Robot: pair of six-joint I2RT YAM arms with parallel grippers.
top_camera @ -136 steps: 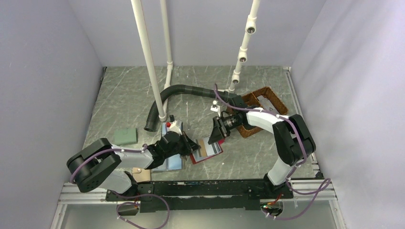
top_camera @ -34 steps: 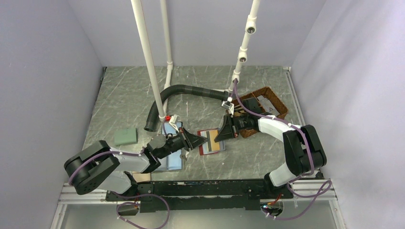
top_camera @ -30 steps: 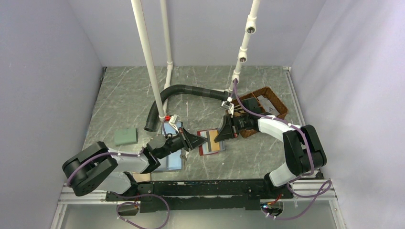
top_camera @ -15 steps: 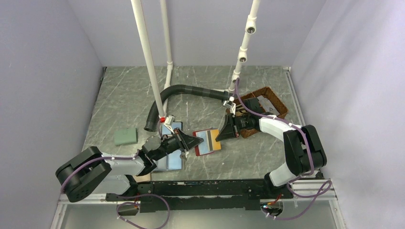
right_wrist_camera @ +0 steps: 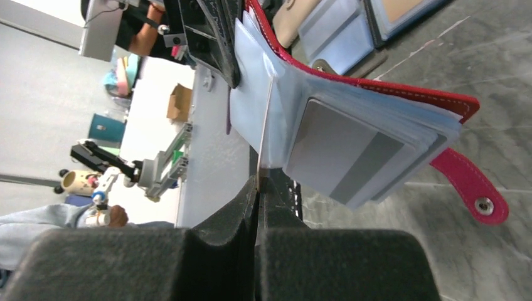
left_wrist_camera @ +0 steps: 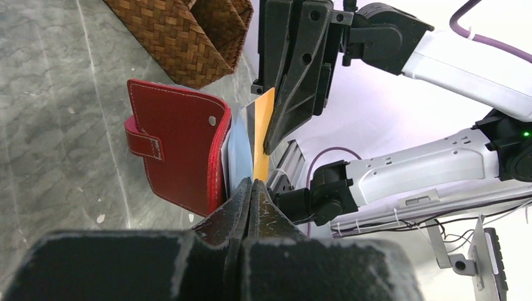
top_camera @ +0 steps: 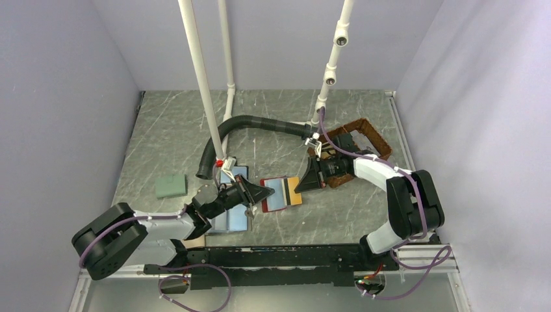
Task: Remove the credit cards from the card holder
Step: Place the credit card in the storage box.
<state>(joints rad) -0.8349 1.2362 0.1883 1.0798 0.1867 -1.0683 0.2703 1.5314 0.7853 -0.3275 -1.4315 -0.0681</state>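
The robot's right gripper is pinching only the tan-orange card (top_camera: pixel 294 191) while the left gripper holds the sleeve, so the robot should go on pulling until the card is well clear of the sleeve, then carry it to the wicker basket (top_camera: pixel 328 147).
The red card holder (top_camera: pixel 268 201) hangs open above the table between both arms. My left gripper (top_camera: pixel 266 192) is shut on its left edge; in the left wrist view the fingertips (left_wrist_camera: pixel 250 185) pinch the pale blue inner sleeve beside the red cover (left_wrist_camera: pixel 179 147). A tan-orange credit card (top_camera: pixel 294 192) sticks out of the holder's right side, and my right gripper (top_camera: pixel 299 186) is shut on it. Seen from the right wrist, that card (right_wrist_camera: pixel 267 119) is edge-on between the closed fingers (right_wrist_camera: pixel 257 183). A grey striped card (right_wrist_camera: pixel 345 150) sits in the sleeves. The red tab (right_wrist_camera: pixel 467 188) dangles.
A wicker basket (top_camera: pixel 364 130) stands behind the right arm. A black corrugated hose (top_camera: pixel 247 125) and white pipes (top_camera: pixel 203 84) cross the back. A pale blue wallet (top_camera: pixel 232 218) lies under the left arm, and a green block (top_camera: pixel 171 186) lies to its left.
The left gripper has lifted the card holder while the right gripper has also risen and shut. More of the tan-orange card now shows out of the holder's right side.
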